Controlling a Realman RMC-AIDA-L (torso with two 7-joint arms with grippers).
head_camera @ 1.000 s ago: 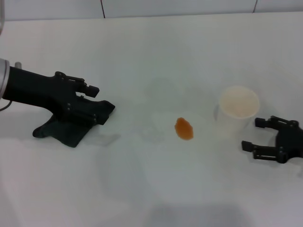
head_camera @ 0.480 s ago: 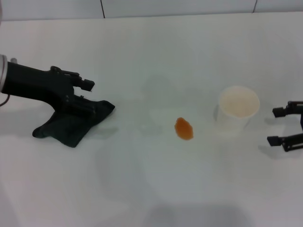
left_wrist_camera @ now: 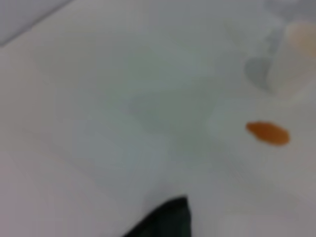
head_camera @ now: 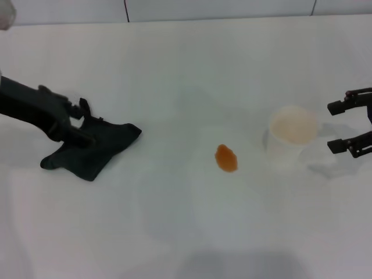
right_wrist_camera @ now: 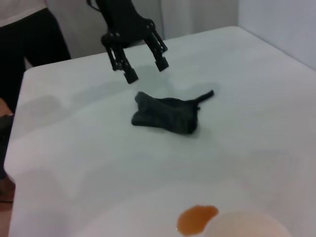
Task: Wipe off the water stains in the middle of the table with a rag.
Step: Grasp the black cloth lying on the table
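Note:
My left gripper's spread fingers are pointing down at the rag [head_camera: 109, 140], which is clear of the cup, so I should keep descending until they close on its folds [head_camera: 68, 156].
The rag [head_camera: 93, 148] lies crumpled on the left of the white table [head_camera: 192, 64]. My left gripper [head_camera: 87, 122] hovers at its left edge, open and empty. The right wrist view shows that gripper [right_wrist_camera: 145, 69] raised just beyond the rag [right_wrist_camera: 168, 114], its fingers spread. The orange-brown water stain [head_camera: 226, 158] sits in the middle of the table, apart from the rag. It also shows in the left wrist view [left_wrist_camera: 268, 133] and the right wrist view [right_wrist_camera: 196, 218]. My right gripper [head_camera: 332, 127] is open and empty, to the right of the cup.
A round white cup [head_camera: 293, 131] stands right of the stain, between it and my right gripper. It shows in the left wrist view [left_wrist_camera: 296, 54] and at the edge of the right wrist view [right_wrist_camera: 247, 228]. A rag corner [left_wrist_camera: 168, 219] shows in the left wrist view.
My left gripper has drawn back to the left off the rag, which stays where it was. My right gripper has moved away from the front, up beside the cup.

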